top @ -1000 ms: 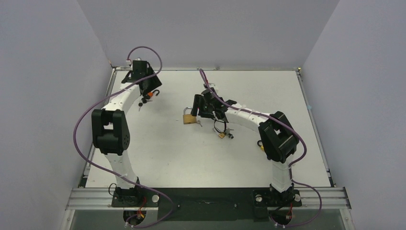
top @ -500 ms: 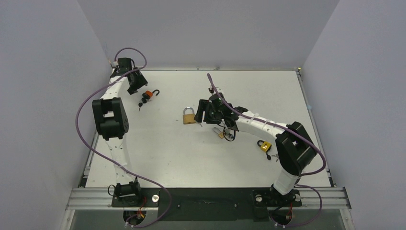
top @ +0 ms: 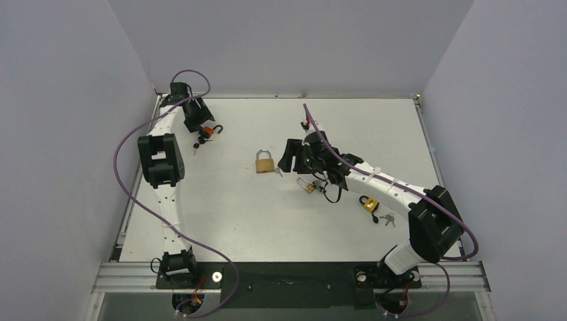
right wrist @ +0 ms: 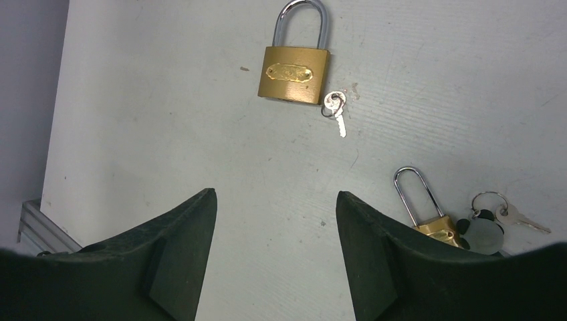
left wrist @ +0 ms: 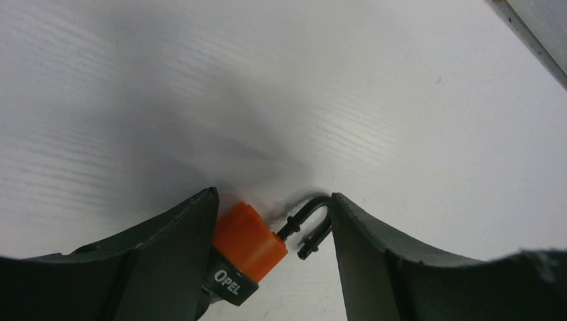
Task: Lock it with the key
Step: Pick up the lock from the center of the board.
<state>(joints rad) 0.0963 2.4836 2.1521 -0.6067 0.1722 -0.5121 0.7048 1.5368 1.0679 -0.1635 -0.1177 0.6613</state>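
Next, my left gripper backs off, lines up and grips the orange body's two sides (left wrist: 251, 242), because the orange padlock lies crooked with its black shackle (left wrist: 319, 215) against one finger.
An orange padlock (left wrist: 249, 239) with a black open shackle (left wrist: 311, 215) lies on the table at the far left (top: 208, 131). My left gripper (left wrist: 273, 194) is open and hovers just behind it. A black-headed key (top: 196, 144) lies just beside it. A large brass padlock (right wrist: 294, 72) with its shackle toward the back lies mid-table, a small silver key (right wrist: 336, 110) at its corner. My right gripper (right wrist: 275, 192) hovers open a little short of it (top: 286, 155), with nothing between its fingers.
A small brass padlock (right wrist: 428, 214) (top: 307, 186) with a key ring (right wrist: 495, 210) lies under my right wrist. A yellow-and-black padlock (top: 370, 204) with keys (top: 386, 218) lies at the right. The left wall and the table's back rail (top: 160, 100) are close to my left arm.
My left gripper swung back toward the wall, then came right toward the orange padlock, which stayed put. My right arm drew back to the right, away from the brass padlock.
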